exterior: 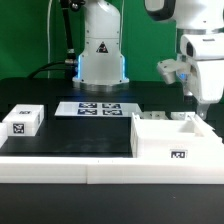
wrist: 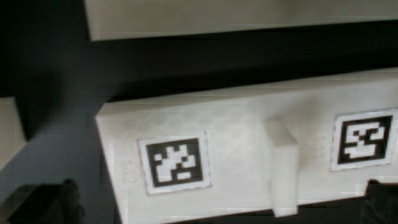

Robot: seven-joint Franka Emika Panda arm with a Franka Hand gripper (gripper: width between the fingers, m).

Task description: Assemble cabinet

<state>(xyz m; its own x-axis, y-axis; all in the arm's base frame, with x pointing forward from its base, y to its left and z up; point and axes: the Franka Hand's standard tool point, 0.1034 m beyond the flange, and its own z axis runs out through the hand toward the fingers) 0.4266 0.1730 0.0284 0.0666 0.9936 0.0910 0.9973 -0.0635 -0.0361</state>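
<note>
My gripper will lift the ribbed white panel by its rib, and the panel will come away alone, as a dark gap separates it from the neighbouring white piece.
The cabinet is a large white open-topped box with a tag on its front, at the exterior view's right front of the black table. My gripper hangs low beside the box's far right corner, fingers pointing down. In the wrist view a separate white piece lies across the lower part, dark table around it, its face with two tags and a raised rib between them. My gripper is open, its dark fingertips standing wide apart at either side of that face. Whether they touch it I cannot tell.
A small white tagged block sits at the exterior view's left. The marker board lies flat at the middle back, in front of the robot's base. A white ledge runs along the table's front.
</note>
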